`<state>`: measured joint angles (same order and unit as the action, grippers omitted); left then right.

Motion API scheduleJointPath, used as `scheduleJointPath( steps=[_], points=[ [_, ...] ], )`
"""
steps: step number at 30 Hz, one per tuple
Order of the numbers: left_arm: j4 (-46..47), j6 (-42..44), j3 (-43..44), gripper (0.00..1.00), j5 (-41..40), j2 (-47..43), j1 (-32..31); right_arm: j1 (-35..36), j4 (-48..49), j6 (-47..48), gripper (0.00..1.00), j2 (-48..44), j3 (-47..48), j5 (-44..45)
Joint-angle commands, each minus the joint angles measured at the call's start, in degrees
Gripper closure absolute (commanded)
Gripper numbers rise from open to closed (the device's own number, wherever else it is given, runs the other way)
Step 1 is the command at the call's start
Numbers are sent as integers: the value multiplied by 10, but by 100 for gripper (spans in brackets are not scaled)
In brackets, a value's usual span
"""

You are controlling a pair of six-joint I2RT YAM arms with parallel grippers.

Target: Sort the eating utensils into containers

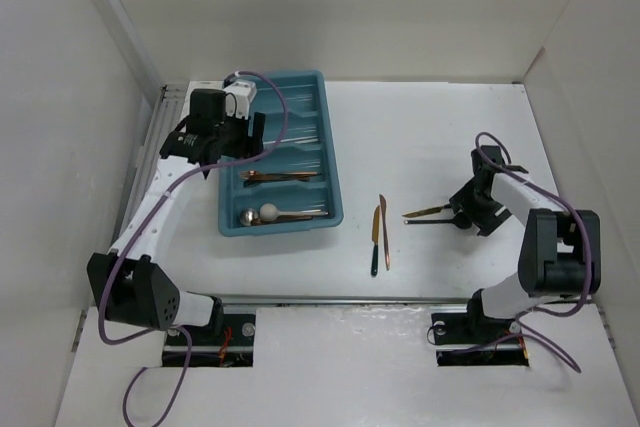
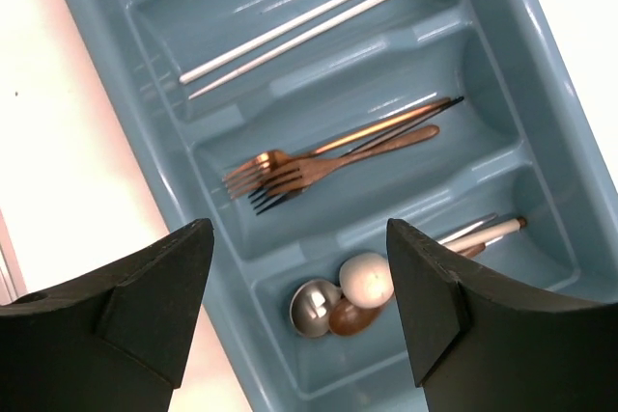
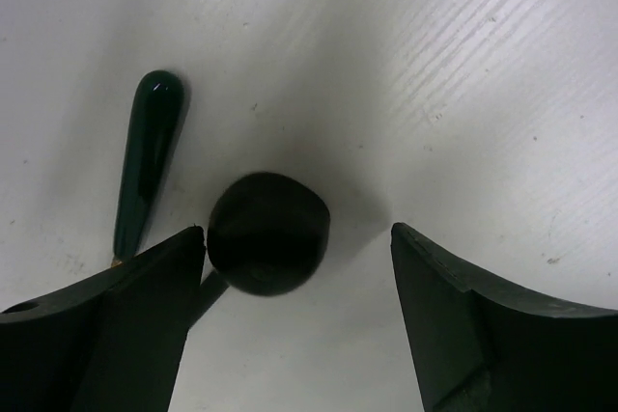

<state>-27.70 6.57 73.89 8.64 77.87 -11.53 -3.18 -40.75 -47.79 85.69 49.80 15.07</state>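
The black spoon's bowl [image 3: 268,233] is off-centre inside my open right gripper. Next, I move my right gripper over the bowl's middle before I close it on the bowl.
The teal cutlery tray [image 1: 330,162] lies at the left. In the left wrist view its compartments [image 2: 483,74] hold white sticks [image 2: 299,26], copper and black forks [image 2: 328,156] and three spoons [image 2: 348,301]. My left gripper [image 1: 235,137] hovers open and empty above the tray [image 2: 299,311]. My right gripper [image 1: 465,209] is open, low over the table [image 3: 294,320]. A black spoon bowl [image 3: 268,233] lies between its fingers, by the left finger [image 3: 126,325]. A dark green handle [image 3: 147,161] lies beside it. Two knives [image 1: 380,234] lie on the table mid-way.
A gold utensil with a dark handle [image 1: 425,211] and the black spoon's handle [image 1: 432,220] stick out left of the right gripper. White walls enclose the table [image 1: 430,137] at the left, back and right. Purple cables run along both arms.
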Motion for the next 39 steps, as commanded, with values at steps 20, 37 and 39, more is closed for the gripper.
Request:
scheduleJointPath(
  steps=[20,37,39],
  points=[
    [12,0,-47,31,-22,-49,21,-4,-1,12,19,18,-2,-30],
    [17,17,-47,31,-42,-54,27,-4,29,2,69,56,0,-16],
    [17,17,-52,31,-42,-54,27,-4,29,2,84,42,-6,-16]
  ],
)
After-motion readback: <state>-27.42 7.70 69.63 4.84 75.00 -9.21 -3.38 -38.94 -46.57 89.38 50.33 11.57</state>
